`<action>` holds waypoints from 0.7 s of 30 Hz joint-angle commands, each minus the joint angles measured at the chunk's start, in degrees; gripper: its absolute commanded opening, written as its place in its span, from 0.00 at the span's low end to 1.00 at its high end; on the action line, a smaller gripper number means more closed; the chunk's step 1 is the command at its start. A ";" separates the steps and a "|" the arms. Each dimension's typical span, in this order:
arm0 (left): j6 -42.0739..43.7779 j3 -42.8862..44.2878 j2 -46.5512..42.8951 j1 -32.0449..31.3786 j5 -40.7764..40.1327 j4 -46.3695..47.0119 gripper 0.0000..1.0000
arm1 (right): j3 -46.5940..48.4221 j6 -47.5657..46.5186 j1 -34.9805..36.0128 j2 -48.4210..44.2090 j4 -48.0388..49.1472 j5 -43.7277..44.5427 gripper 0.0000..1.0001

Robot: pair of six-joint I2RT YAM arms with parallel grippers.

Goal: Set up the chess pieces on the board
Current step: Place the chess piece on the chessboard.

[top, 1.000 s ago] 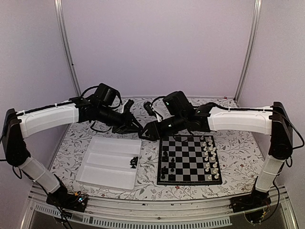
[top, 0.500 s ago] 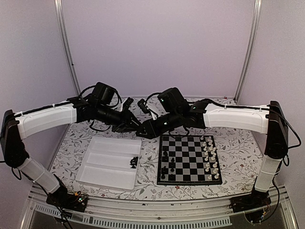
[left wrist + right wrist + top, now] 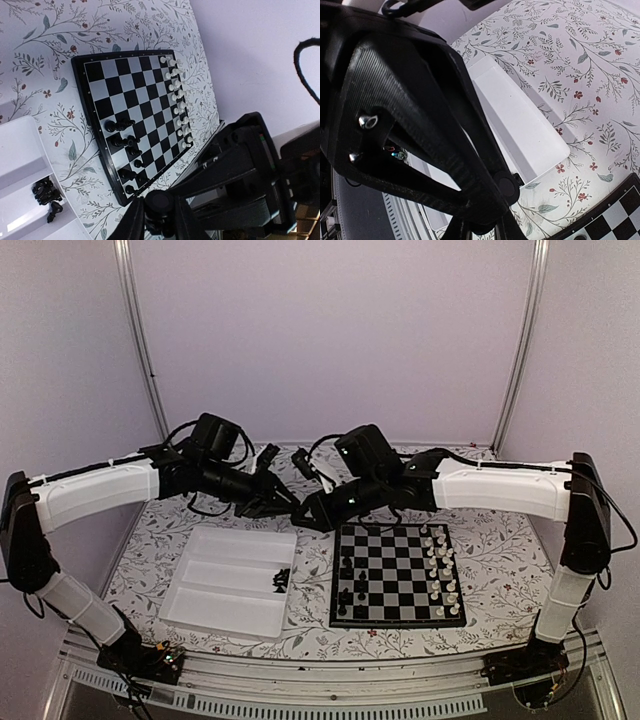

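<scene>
I should hold the piece with my right gripper while my left gripper backs away and takes it again, because the black chess piece's round base faces my left gripper's wrist.
My two grippers meet in the air between the tray and the board. The left gripper is shut on a black chess piece, whose round base faces its camera. From the right, my right gripper has its fingers drawn narrow around the same dark piece, pressed against the left gripper's tips. Several black chess pieces stand in the board's left columns. More black pieces lie midway along the tray's right side.
The white tray lies left of the board on the flowered cloth. White pieces fill the board's right columns. Both forearms cross above the table's far half.
The right gripper has come in to the left gripper's tips and narrowed its jaws from about half open. The left arm has barely moved and keeps its grip.
</scene>
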 commanded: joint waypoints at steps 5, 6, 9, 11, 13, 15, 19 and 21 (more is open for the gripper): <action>1.44 -5.62 -4.71 4.27 -2.94 -0.98 0.25 | -6.63 -0.37 0.05 -7.48 -0.30 -0.19 0.08; 1.40 -6.48 -5.09 4.50 -2.53 -0.65 0.26 | -7.13 -0.37 0.10 -7.76 -0.33 -0.42 0.08; 1.92 -8.92 -6.17 4.78 -2.51 -0.69 0.26 | -8.11 -0.37 0.06 -8.66 -0.38 -0.92 0.08; 3.54 -10.61 -6.63 4.78 -3.48 -2.08 0.25 | -8.65 -0.29 0.05 -9.47 -0.49 -0.91 0.08; 5.15 -12.34 -6.78 4.78 -4.41 -4.40 0.24 | -9.19 -0.36 0.04 -10.26 -0.59 -0.50 0.08; 6.76 -14.07 -7.18 4.78 -5.28 -6.21 0.24 | -9.64 -0.58 0.04 -10.82 -0.86 -0.07 0.08; 10.23 -14.27 -9.60 4.24 -5.28 -5.17 0.23 | -10.87 -0.65 0.05 -11.66 -0.74 -0.21 0.08; 11.13 -12.23 -12.07 3.58 -5.19 -2.71 0.25 | -11.10 -0.63 0.04 -11.84 -0.60 -0.65 0.08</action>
